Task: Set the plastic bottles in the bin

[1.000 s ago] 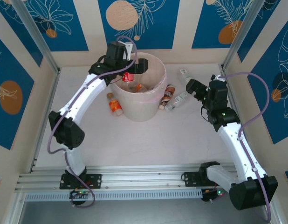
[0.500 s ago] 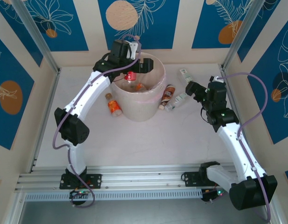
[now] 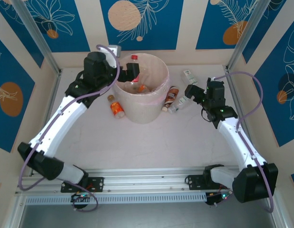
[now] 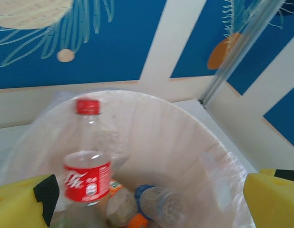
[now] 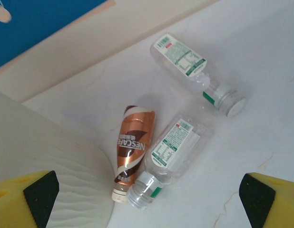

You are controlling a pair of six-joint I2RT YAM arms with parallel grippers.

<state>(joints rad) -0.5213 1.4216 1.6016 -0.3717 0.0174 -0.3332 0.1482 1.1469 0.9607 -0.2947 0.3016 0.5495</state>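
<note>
I expect the clear green-labelled bottle point(image 5: 171, 151) to come away alone when I lift it and the copper-labelled bottle to stay behind, because a gap widens point(image 5: 161, 124) between their bodies.
The bin point(image 3: 146, 113) stands at the back middle of the table. Inside the bin point(image 4: 175, 137) a clear bottle with a red label and red cap point(image 4: 87, 176) leans upright, beside a blue-capped bottle point(image 4: 163, 205) and others. My left gripper point(image 3: 130, 72) hangs open at the bin's left rim; in the left wrist view the left gripper point(image 4: 147, 209) is empty. My right gripper point(image 3: 191, 90) is open above a copper-labelled bottle point(image 5: 133, 145) and a clear green-labelled bottle point(image 5: 173, 148). A third clear bottle point(image 5: 192, 66) lies farther back. An orange-labelled bottle point(image 3: 116, 107) lies left of the bin.
The white table point(image 3: 137, 142) is walled by blue-patterned panels with metal posts point(image 3: 35, 35) at the back corners. A metal rail point(image 3: 147, 183) runs along the near edge. The bin wall point(image 5: 42, 156) is close to the right gripper's left finger.
My left arm has swung up and to the left, over the bin's left rim. The right gripper has shifted a little left toward the bottles.
</note>
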